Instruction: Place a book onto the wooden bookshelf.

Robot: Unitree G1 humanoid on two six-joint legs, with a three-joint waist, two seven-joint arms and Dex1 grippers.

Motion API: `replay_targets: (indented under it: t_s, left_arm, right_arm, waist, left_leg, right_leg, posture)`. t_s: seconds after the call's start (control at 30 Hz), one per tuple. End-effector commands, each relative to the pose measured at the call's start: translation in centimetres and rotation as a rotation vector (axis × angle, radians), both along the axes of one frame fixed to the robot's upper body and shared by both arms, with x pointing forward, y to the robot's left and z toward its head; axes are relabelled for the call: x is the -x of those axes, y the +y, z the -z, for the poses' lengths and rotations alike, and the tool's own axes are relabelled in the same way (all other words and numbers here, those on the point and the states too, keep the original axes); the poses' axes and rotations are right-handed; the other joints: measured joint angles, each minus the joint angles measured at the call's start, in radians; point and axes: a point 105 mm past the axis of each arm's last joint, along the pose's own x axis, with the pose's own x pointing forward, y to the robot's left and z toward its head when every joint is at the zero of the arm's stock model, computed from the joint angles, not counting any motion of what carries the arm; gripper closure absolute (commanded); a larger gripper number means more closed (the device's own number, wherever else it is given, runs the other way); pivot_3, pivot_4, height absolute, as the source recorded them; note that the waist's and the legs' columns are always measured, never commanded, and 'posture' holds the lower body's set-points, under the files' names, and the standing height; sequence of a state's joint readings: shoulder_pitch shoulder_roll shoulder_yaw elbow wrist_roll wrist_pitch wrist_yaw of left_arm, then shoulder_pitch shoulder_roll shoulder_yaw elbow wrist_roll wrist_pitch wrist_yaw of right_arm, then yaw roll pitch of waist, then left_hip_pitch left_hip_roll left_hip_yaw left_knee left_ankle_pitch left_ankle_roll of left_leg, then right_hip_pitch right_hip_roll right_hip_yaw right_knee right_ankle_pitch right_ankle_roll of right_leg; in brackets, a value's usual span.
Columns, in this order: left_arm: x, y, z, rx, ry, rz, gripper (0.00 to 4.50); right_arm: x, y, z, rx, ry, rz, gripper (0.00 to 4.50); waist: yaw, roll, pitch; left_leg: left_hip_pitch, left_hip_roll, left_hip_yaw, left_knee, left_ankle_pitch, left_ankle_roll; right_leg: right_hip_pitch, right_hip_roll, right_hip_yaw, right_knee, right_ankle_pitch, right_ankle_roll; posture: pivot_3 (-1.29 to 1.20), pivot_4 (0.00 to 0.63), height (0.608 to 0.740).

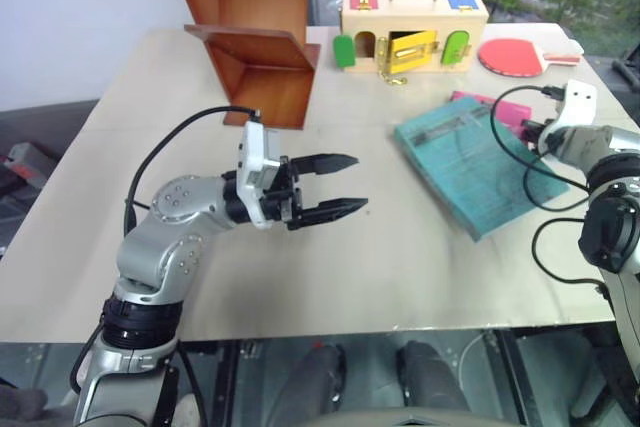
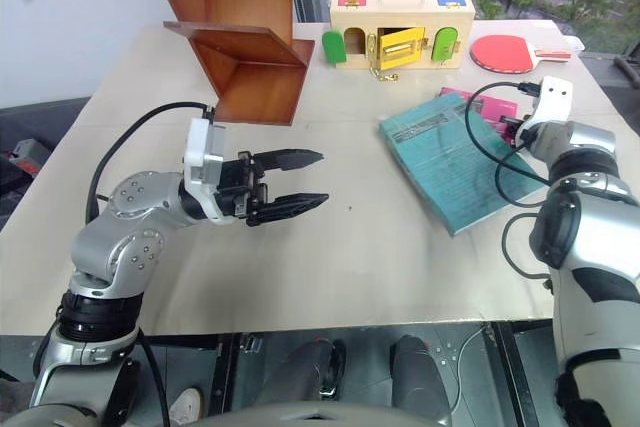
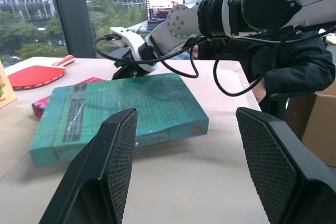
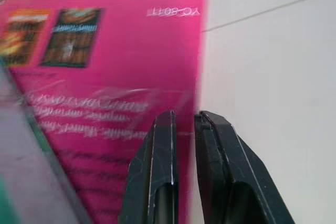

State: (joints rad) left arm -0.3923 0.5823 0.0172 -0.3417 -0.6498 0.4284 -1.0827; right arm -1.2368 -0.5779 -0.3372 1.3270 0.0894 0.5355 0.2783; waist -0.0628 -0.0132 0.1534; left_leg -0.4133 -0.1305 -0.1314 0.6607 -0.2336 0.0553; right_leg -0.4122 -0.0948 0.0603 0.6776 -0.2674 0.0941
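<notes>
Next, I lower my shut right gripper beside the pink book's outer edge (image 4: pixel 201 59) and push both books toward my left gripper, because the teal book (image 1: pixel 475 165) is too far away for my left gripper to reach.
The book (image 1: pixel 478 165), large, thin and teal-green, lies flat on the table's right side, partly over a smaller pink book (image 1: pixel 492 107). The wooden bookshelf (image 1: pixel 255 42), reddish-brown with angled boards, stands at the back left. My left gripper (image 1: pixel 358 183) hovers open over mid-table, pointing right toward the book, nothing between its fingers (image 3: pixel 105 171). My right gripper (image 4: pixel 184 115) is shut, with only a thin slit between its fingers. It sits low over the pink book's (image 4: pixel 105 93) outer edge, beside the teal book's far side (image 3: pixel 128 69).
A pale wooden box (image 1: pixel 412 32) with coloured doors stands at the back, a red paddle (image 1: pixel 515 55) to its right. Black cables loop over the book near my right wrist. A person in dark clothing (image 3: pixel 283 61) sits beyond the table's right side.
</notes>
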Motion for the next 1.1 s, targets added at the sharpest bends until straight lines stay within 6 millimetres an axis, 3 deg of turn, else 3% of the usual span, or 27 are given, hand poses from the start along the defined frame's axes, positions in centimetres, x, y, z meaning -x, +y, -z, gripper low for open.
replay_targets:
  t_s: [0.03, 0.1, 0.33, 0.43, 0.7, 0.83, 1.1]
  left_arm:
    - [0.5, -0.2, -0.6, 0.002, -0.048, 0.008, 1.36]
    - [0.5, -0.3, -0.6, 0.003, -0.046, 0.008, 1.36]
    - [0.6, -0.4, -0.5, 0.010, -0.039, 0.007, 1.36]
    - [0.5, -0.4, -0.4, 0.014, -0.039, 0.003, 1.36]
    - [0.4, -0.6, -0.3, 0.024, -0.032, -0.001, 1.36]
    - [0.4, -0.4, -0.3, 0.019, -0.036, -0.009, 1.36]
    - [0.5, 0.1, -0.3, 0.019, -0.041, -0.038, 1.36]
  right_arm:
    - [0.2, 2.7, 1.9, -0.046, 0.067, -0.131, 3.89]
    - [0.1, 3.4, 1.6, -0.042, 0.059, -0.181, 3.89]
    - [-1.0, -0.2, -2.2, 0.027, -0.120, 0.045, 3.89]
    - [-0.9, -0.8, -2.6, 0.027, -0.138, 0.087, 3.89]
    - [-0.7, -1.0, -0.8, 0.048, -0.093, 0.181, 3.89]
    - [-0.8, 0.2, 0.7, 0.047, -0.050, 0.139, 3.89]
    - [-1.1, 3.2, 1.5, 0.008, -0.023, -0.017, 3.89]
  waist:
    - [-0.007, 0.000, 0.000]
    - [-0.009, 0.000, 0.000]
    - [-0.002, 0.000, 0.000]
    - [0.003, 0.001, 0.000]
    - [0.004, 0.001, 0.001]
    - [0.001, 0.001, 0.000]
    - [-0.008, 0.001, 0.001]
  left_leg:
    - [0.000, 0.000, 0.000, 0.000, 0.000, 0.000]
    - [0.000, 0.000, 0.000, 0.000, 0.000, 0.000]
    - [0.000, 0.001, 0.001, 0.000, 0.000, 0.000]
    - [-0.001, 0.001, 0.001, 0.000, 0.000, 0.000]
    - [-0.001, 0.001, 0.001, -0.001, 0.000, 0.000]
    - [-0.001, 0.001, 0.001, -0.001, 0.000, 0.000]
    - [0.000, 0.001, 0.001, -0.001, 0.000, 0.000]
  right_leg:
    - [0.000, 0.000, 0.000, 0.000, 0.000, 0.000]
    - [0.000, 0.000, 0.000, 0.000, 0.000, 0.000]
    - [0.000, 0.001, 0.001, 0.000, 0.000, 0.000]
    - [-0.001, 0.001, 0.001, 0.000, 0.000, 0.000]
    - [-0.001, 0.001, 0.001, -0.001, 0.000, 0.000]
    - [-0.001, 0.001, 0.001, -0.001, 0.000, 0.000]
    - [-0.001, 0.001, 0.002, -0.001, 0.000, 0.000]
  posture:
    - [0.00, 0.150, 0.740]
    - [0.00, 0.150, 0.740]
    - [0.00, 0.150, 0.740]
    - [0.00, 0.150, 0.740]
    - [0.00, 0.150, 0.740]
    - [0.00, 0.150, 0.740]
    - [0.00, 0.150, 0.740]
